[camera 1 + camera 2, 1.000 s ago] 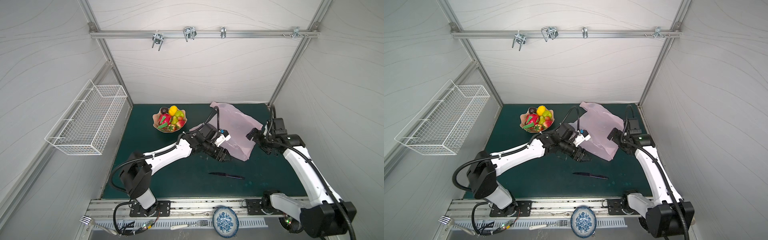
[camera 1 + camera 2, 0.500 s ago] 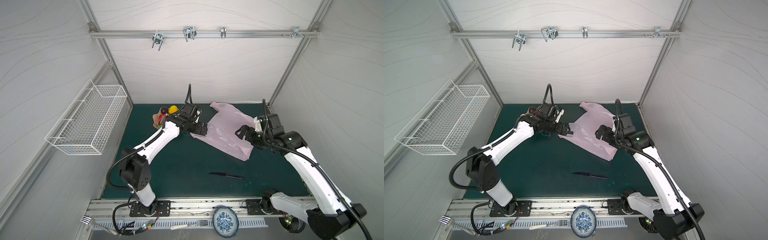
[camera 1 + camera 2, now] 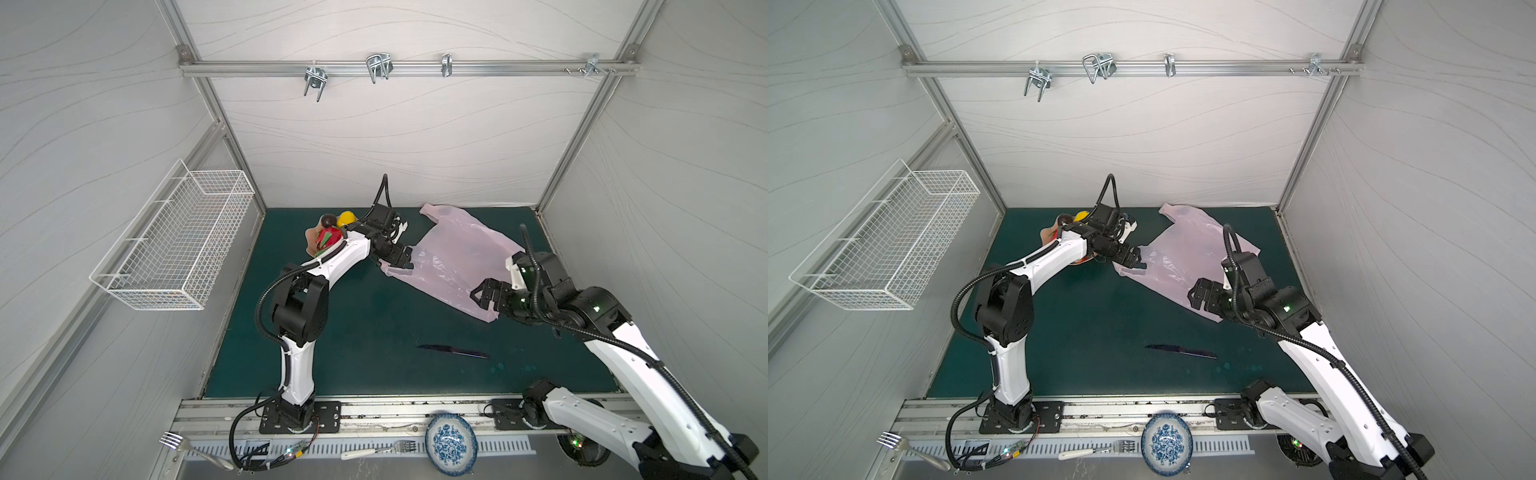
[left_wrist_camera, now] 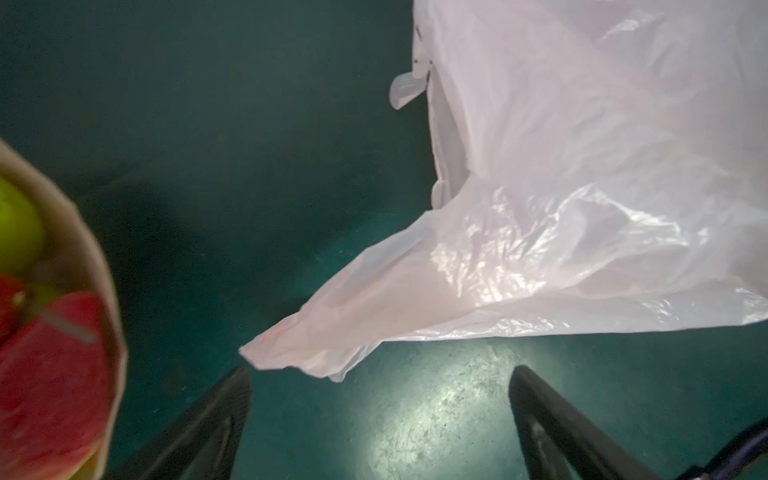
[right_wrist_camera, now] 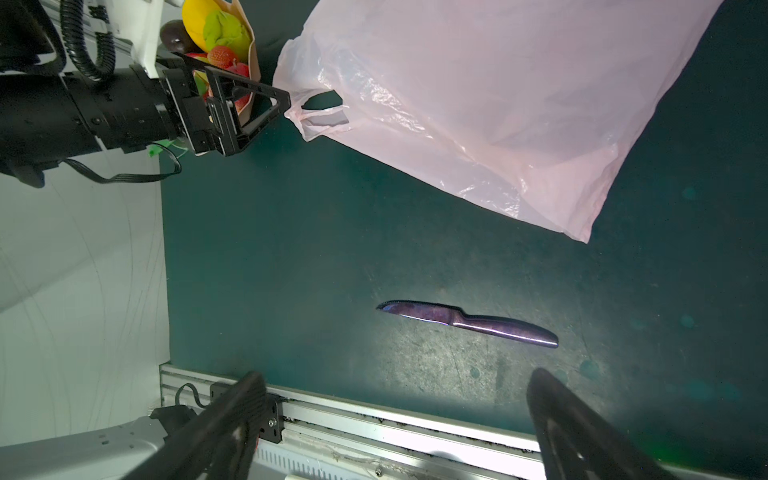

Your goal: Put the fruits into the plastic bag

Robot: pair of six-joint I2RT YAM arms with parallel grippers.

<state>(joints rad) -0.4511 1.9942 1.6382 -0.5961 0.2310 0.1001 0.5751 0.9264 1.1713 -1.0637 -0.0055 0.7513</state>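
Note:
The plastic bag's opening [image 3: 423, 244] is lying flat toward the bowl, so my left gripper should move away while my right gripper raises the opening's upper edge [image 3: 434, 232] to open it.
The pale pink plastic bag [image 3: 457, 257] [image 3: 1187, 257] lies flat on the green mat in both top views. Its handle end points at the bowl. My left gripper [image 3: 399, 259] [image 3: 1131, 258] [image 4: 382, 374] is open just short of that handle tip [image 4: 291, 349], with nothing between its fingers. My right gripper [image 3: 482, 293] [image 3: 1196, 293] [image 5: 397, 376] hovers open and empty above the bag's near corner. The fruits sit in the peach bowl [image 3: 311, 243]: lemon [image 3: 347, 217], dark brown one [image 3: 328, 219], dragon fruit [image 3: 326, 237], pear [image 5: 226, 29], strawberry [image 5: 222, 56]. My left arm hides part of them.
A dark knife [image 3: 453, 351] [image 5: 469, 322] lies on the mat nearer the front rail. A white wire basket [image 3: 174, 241] hangs on the left wall. A blue patterned plate [image 3: 451, 442] and forks sit on the front rail, outside the mat.
My left arm swung back from the mat's middle toward the bowl and its jaws opened wide. The bag's handle end now stretches toward the bowl. My right gripper moved out over the bag's near corner.

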